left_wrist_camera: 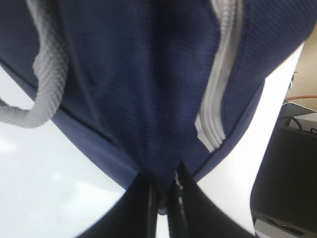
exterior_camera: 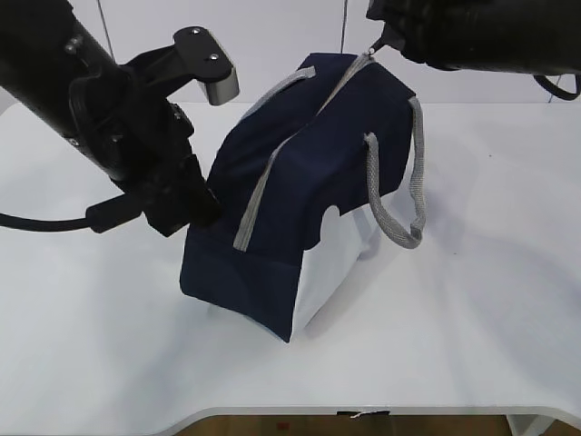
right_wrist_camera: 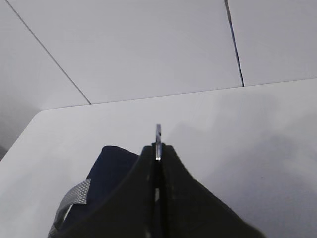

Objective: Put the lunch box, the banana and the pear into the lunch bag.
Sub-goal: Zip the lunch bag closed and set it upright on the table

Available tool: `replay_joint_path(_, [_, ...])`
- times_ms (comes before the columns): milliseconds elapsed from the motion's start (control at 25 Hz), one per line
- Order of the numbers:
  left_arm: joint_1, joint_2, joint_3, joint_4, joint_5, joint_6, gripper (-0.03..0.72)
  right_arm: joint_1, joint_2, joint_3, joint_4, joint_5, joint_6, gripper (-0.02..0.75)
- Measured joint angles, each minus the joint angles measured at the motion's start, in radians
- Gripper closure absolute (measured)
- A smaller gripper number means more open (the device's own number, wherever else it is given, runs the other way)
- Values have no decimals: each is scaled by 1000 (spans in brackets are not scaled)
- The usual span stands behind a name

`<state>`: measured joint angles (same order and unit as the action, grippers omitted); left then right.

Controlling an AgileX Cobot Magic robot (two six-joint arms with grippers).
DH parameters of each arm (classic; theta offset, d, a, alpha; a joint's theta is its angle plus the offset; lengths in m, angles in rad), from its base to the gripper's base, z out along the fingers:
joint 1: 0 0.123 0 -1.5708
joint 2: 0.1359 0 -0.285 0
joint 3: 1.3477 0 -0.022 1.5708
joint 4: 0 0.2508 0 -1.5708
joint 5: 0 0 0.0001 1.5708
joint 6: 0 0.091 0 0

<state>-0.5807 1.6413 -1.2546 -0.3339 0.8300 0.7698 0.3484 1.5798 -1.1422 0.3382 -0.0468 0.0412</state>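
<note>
The lunch bag's side [exterior_camera: 216,224] is in my left gripper, far from the zipper's end, so my right gripper should gently move back while my left gripper goes next to that end [exterior_camera: 313,70].
The navy lunch bag [exterior_camera: 300,182] stands tilted on the white table, zipper closed along its top, grey handles hanging at both sides. My left gripper [exterior_camera: 195,204] is shut on a fold of the bag's fabric [left_wrist_camera: 166,168] at its left end. My right gripper [exterior_camera: 386,38] is at the bag's far top corner, shut on the metal ring pull [right_wrist_camera: 158,135] of the zipper [left_wrist_camera: 220,94]. The lunch box, banana and pear are out of view.
The white table [exterior_camera: 472,309] lies around the bag, with its front edge near the bottom of the exterior view. A dark box [left_wrist_camera: 290,173] stands beyond the table in the left wrist view.
</note>
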Motion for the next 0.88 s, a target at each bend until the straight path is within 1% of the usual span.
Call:
replay_joint_path(160, [0,0,0,2,1,-2,685,-2,25,-11,0,-2,-1,731])
replay_joint_path(400, [0,0,0,5,7,-6,685,-4,110,-98,0,8,-8,731])
replay_joint_path(600, [0,0,0,5,15,-17,685,-20,166,-182,0,72,-26,731])
replay_joint_path(760, [0,0,0,5,9,-26,685,-45,174,-195,0,118,-27,731])
replay_joint_path(880, [0,0,0,7,-11,-36,685,-68,174,-205,0,186,-27,731])
